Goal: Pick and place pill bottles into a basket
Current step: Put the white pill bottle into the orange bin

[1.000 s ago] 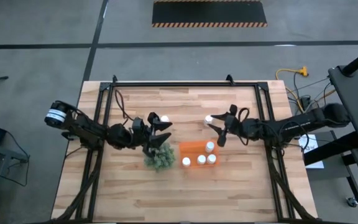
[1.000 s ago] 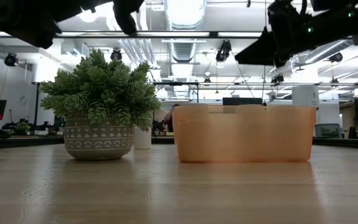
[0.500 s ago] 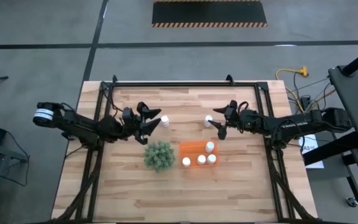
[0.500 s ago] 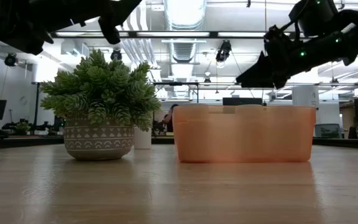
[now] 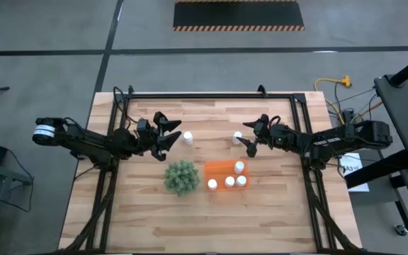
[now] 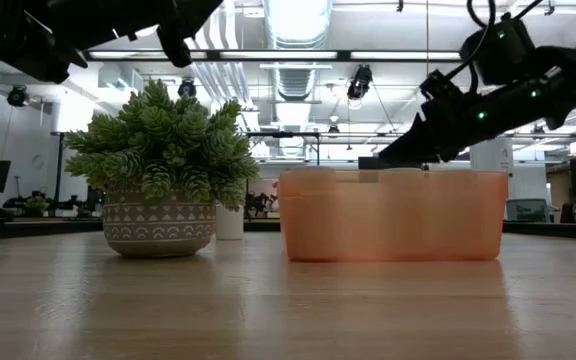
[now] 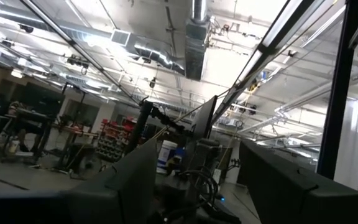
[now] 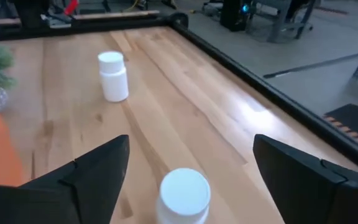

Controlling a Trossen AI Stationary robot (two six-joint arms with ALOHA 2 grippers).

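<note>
The white pill bottle's cap (image 8: 184, 191) is lined up halfway between the open fingers of my right gripper, so I should go on moving forward. I should close the fingers once they are on either side of the bottle's body (image 8: 183, 216).
Two white pill bottles stand upright on their bases on the wooden table. One (image 5: 188, 137) is just right of my open left gripper (image 5: 172, 136), whose wrist view looks up at the ceiling with nothing between its fingers. The other (image 8: 182, 196) stands between the spread fingers of my open right gripper (image 8: 185, 180), untouched; in the high view this bottle (image 5: 238, 136) is just past the right gripper (image 5: 248, 139). The orange basket (image 5: 220, 170) holds several bottles, each standing cap up.
A green spiky plant (image 5: 181, 177) in a patterned pot (image 6: 158, 225) stands just left of the basket (image 6: 393, 215). A black frame rail (image 8: 241, 68) runs along the table's far edge. Bare wood lies toward the near edge (image 5: 211, 227).
My right gripper has gone slightly toward the far edge and down, staying close to the right-hand loose bottle. My left gripper has drawn back from over the plant toward the table's left and far edges. The bottles and basket have stayed put.
</note>
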